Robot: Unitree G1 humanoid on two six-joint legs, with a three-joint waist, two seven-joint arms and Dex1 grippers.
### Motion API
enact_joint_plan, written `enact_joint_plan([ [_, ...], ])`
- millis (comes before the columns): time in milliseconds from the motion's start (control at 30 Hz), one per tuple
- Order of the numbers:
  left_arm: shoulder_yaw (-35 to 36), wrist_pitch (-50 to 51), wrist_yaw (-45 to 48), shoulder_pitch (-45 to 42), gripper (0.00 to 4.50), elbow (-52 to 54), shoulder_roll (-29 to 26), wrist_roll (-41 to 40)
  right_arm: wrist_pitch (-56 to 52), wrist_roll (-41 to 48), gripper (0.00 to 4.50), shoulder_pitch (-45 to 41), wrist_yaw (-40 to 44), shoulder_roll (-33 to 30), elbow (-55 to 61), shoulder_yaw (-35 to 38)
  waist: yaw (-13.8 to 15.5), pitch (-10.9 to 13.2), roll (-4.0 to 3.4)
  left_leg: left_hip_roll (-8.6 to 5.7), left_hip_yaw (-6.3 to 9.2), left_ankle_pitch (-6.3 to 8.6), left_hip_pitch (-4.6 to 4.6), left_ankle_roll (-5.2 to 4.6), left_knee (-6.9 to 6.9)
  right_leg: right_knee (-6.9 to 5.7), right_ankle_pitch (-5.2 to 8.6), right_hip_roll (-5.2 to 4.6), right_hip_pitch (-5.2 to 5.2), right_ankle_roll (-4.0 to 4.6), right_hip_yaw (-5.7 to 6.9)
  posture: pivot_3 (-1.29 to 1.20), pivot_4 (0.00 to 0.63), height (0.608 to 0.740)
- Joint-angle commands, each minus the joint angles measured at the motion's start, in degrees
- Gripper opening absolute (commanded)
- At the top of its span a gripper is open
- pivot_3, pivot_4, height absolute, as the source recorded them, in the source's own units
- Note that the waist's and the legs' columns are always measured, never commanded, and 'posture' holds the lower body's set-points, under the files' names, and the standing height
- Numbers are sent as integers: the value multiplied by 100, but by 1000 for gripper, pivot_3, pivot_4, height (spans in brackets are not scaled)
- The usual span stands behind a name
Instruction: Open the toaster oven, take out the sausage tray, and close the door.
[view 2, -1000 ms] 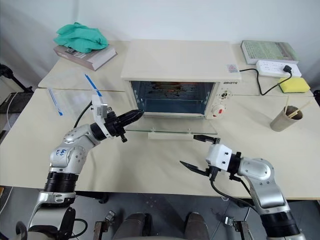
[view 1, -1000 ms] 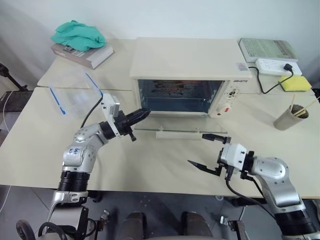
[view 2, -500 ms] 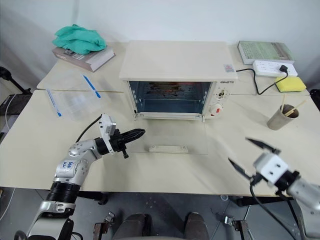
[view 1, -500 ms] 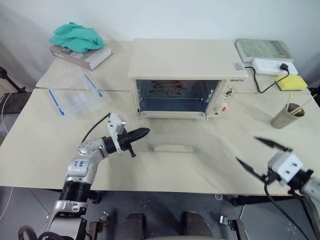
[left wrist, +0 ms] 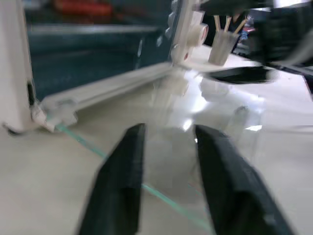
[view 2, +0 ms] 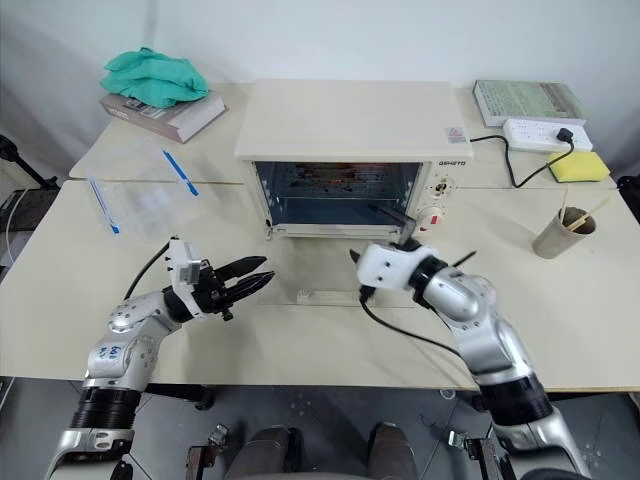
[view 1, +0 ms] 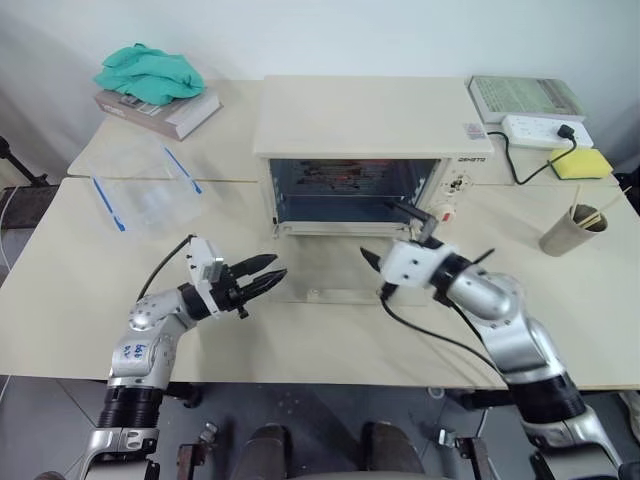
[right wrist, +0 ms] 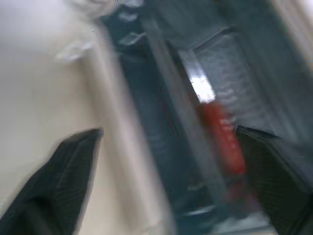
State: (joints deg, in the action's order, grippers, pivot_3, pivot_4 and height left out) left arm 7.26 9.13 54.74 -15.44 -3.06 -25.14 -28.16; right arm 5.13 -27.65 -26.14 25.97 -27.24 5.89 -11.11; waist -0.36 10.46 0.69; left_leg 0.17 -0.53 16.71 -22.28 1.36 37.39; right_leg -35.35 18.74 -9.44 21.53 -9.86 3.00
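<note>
I expect the round red sausage (left wrist: 84,7) to roll across the ribbed tray (view 1: 345,175) but stay on it when I carry the tray, because the sausage is lying loose there.
The cream toaster oven (view 1: 365,115) stands mid-table. Its door (view 1: 320,262) lies open and flat on the table, with the bar handle (view 1: 345,296) toward me. The sausage tray (right wrist: 215,63) sits inside the oven, ribbed and shiny, with a red sausage (right wrist: 222,139) on it. My right gripper (view 1: 378,230) hovers open above the door, right in front of the oven mouth, with nothing between its fingers. My left gripper (view 1: 272,268) is open and empty, low over the table just left of the door's left edge.
A clear plastic container with blue clips (view 1: 140,195) lies at the left. Behind it, a green cloth (view 1: 150,70) lies on a book. A paper cup with sticks (view 1: 565,230), a yellow sponge (view 1: 585,163), a power strip (view 1: 540,128) and a book (view 1: 525,97) occupy the right side.
The door dropped flat onto the table. My left gripper drew back from the door toward the left and opened. My right gripper swung out to the right, then up to the oven mouth.
</note>
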Motion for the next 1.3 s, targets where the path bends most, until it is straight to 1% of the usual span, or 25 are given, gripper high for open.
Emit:
enact_joint_plan([
  [33,424,-129,-86,433,3030,472,-139,-187,-239,-901,4500,-392,-800,270,-472,-343,-15,0,0,0,0,0,1,0,-4,-2,0,0,1,0,0,0,150,740],
  [133,572,46,-57,713,3945,707,-204,-380,-422,-1323,4500,-674,-1153,500,-847,-587,-47,0,0,0,0,0,1,1,-12,-2,0,0,6,0,1,0,150,740],
  [167,583,36,-77,780,4253,763,-199,-375,-568,-1626,4500,-807,-1287,544,-1016,-724,-43,0,0,0,2,0,-1,1,-11,-2,0,0,6,0,3,0,150,740],
  [200,578,78,-94,840,4471,834,-190,-404,-647,-1818,4500,-921,-1398,590,-1164,-828,-41,0,0,0,3,0,-3,1,-10,-2,0,-1,6,0,3,0,150,740],
  [367,548,71,-287,909,4471,991,-76,-377,-781,-2263,4500,-1499,-1986,892,-1853,-1150,-91,0,0,-1,3,0,-2,1,-4,-6,0,-1,4,0,1,0,150,740],
  [533,536,71,-337,925,4471,1018,-52,-386,-869,-2384,4500,-1926,-2244,1038,-2409,-1286,-144,0,0,-1,6,0,-1,2,-12,-10,0,-1,8,1,3,0,150,740],
  [633,544,46,-367,937,4500,1033,-44,-387,-856,-2333,3903,-2018,-2256,1045,-2501,-1336,-150,0,0,0,6,0,0,2,-16,-10,0,-1,10,1,4,0,150,740],
  [667,556,25,-371,925,4500,1009,-48,-378,-859,-2295,3620,-2032,-2219,1019,-2495,-1322,-150,0,0,0,7,0,0,2,-17,-10,0,-1,10,1,4,0,150,740],
  [800,584,6,-374,916,4500,984,-63,-395,-831,-2255,2217,-2046,-2124,914,-2426,-1307,-148,0,0,0,6,0,0,2,-17,-9,0,-1,10,1,4,0,150,740],
  [867,584,5,-379,916,4500,983,-63,-402,-820,-2247,1595,-2029,-2070,880,-2412,-1316,-147,0,0,0,5,0,0,2,-16,-9,0,-1,10,1,4,0,150,740],
  [1000,562,48,-396,948,4500,1027,-24,-447,-733,-2245,164,-1942,-1972,803,-2296,-1352,-146,0,0,0,5,0,0,2,-17,-9,0,-1,10,1,4,0,150,740],
  [1033,552,63,-392,960,4500,1034,-23,-456,-726,-2250,40,-1939,-1960,793,-2253,-1346,-146,-1,2,0,6,0,0,2,-17,-9,0,-1,10,1,4,0,150,740],
  [1167,537,67,-381,966,4500,1012,-24,-460,-703,-2224,40,-1949,-1877,757,-2034,-1294,-146,-1,2,0,5,0,-1,2,-17,-7,0,-1,10,1,4,0,150,740],
  [1300,543,69,-386,854,4500,928,-14,-475,-630,-2116,40,-1933,-1533,639,-1690,-1253,-150,0,1,0,4,1,-2,2,-21,-6,0,-1,12,1,4,0,150,740],
])
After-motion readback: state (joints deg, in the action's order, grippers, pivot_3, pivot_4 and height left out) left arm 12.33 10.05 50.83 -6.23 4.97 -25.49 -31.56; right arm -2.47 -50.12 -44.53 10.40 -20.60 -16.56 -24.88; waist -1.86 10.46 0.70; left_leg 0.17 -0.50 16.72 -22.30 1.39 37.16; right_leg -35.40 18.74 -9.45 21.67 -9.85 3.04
